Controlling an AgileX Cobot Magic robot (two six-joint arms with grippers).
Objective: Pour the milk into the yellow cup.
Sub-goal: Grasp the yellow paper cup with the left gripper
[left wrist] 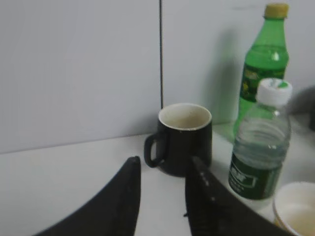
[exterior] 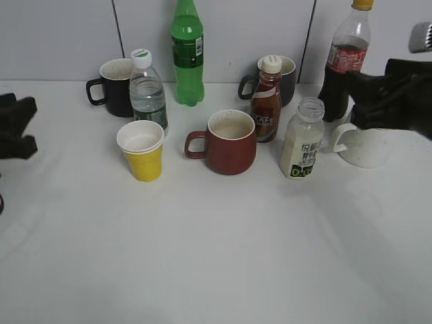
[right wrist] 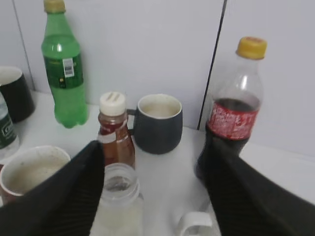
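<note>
The milk will flow freely in one narrow stream when the robot pours into the yellow cup, because the milk [exterior: 301, 146] bottle's small round opening [exterior: 311, 106] is open.
The milk bottle [exterior: 302, 142] stands capless and upright right of centre, with white liquid and a white label. In the right wrist view the milk bottle [right wrist: 118, 199] sits just inside my left finger. My right gripper [exterior: 355, 101] [right wrist: 155, 157] is open and empty, up in front and to the right of the bottle, not touching it. The yellow cup [exterior: 143, 152] stands upright at the left; its white rim shows in the left wrist view [left wrist: 297, 207]. My left gripper [exterior: 17, 127] [left wrist: 164, 169] is open and empty at the far left edge.
A red-brown mug [exterior: 229, 143] stands between cup and milk. A brown coffee bottle [exterior: 266, 101] and a dark grey mug [exterior: 283, 77] are behind the milk. A water bottle [exterior: 147, 91], black mug [exterior: 116, 86], green bottle [exterior: 187, 54], cola bottle [exterior: 347, 57] and white mug [exterior: 364, 145] also stand about.
</note>
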